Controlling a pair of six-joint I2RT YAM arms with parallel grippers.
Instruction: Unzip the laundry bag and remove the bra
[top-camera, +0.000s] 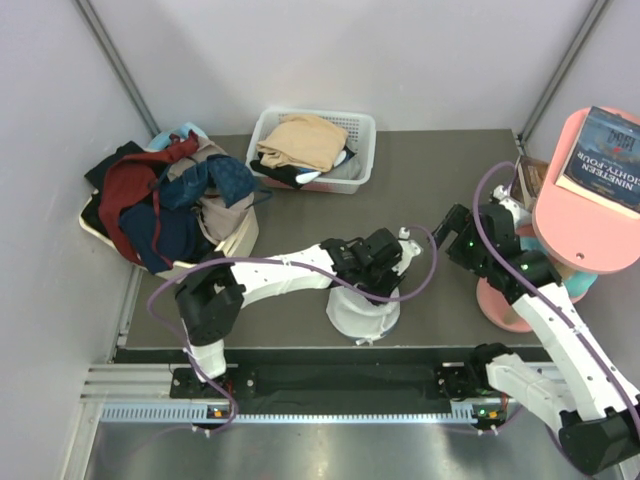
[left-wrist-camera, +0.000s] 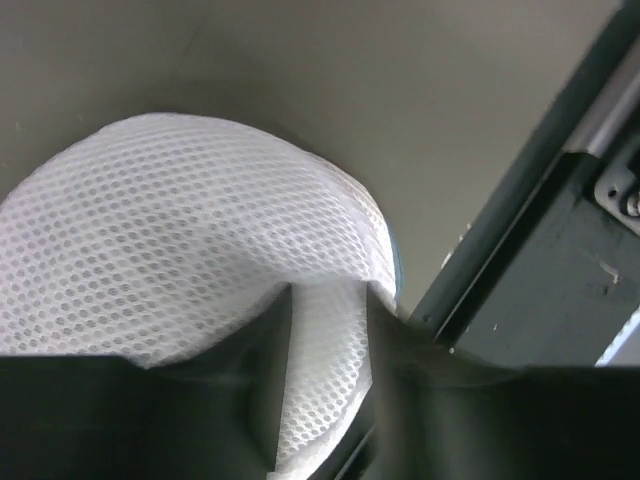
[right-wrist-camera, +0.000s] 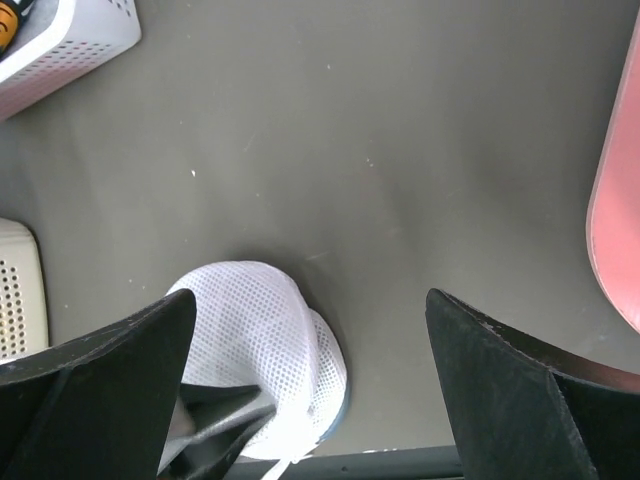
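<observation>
I should use my left gripper to move the laundry bag outward before my right gripper grabs its corner tab (top-camera: 364, 341), because the bag is by the front edge with its zipper tucked (top-camera: 393, 320) under.
The laundry bag (top-camera: 362, 312) is a white mesh pouch lying on the grey table near the front edge. It fills the left wrist view (left-wrist-camera: 190, 230) and shows low in the right wrist view (right-wrist-camera: 260, 340). My left gripper (top-camera: 368, 288) reaches down onto its top, and a fold of mesh is pinched between its dark fingers (left-wrist-camera: 260, 380); the left gripper (left-wrist-camera: 328, 300) is shut on that fold. My right gripper (top-camera: 453, 224) hovers to the right of the bag, open (right-wrist-camera: 308, 295), with nothing between its fingers. The bra is hidden.
A white slotted basket (top-camera: 360, 125) with a tan garment stands at the back; its corner shows in the right wrist view (right-wrist-camera: 70, 40). A cream tub (top-camera: 240, 235) heaped with clothes sits at the left. A pink stool (top-camera: 585, 225) with a book is at the right. A dark rail (left-wrist-camera: 540, 250) runs along the near edge.
</observation>
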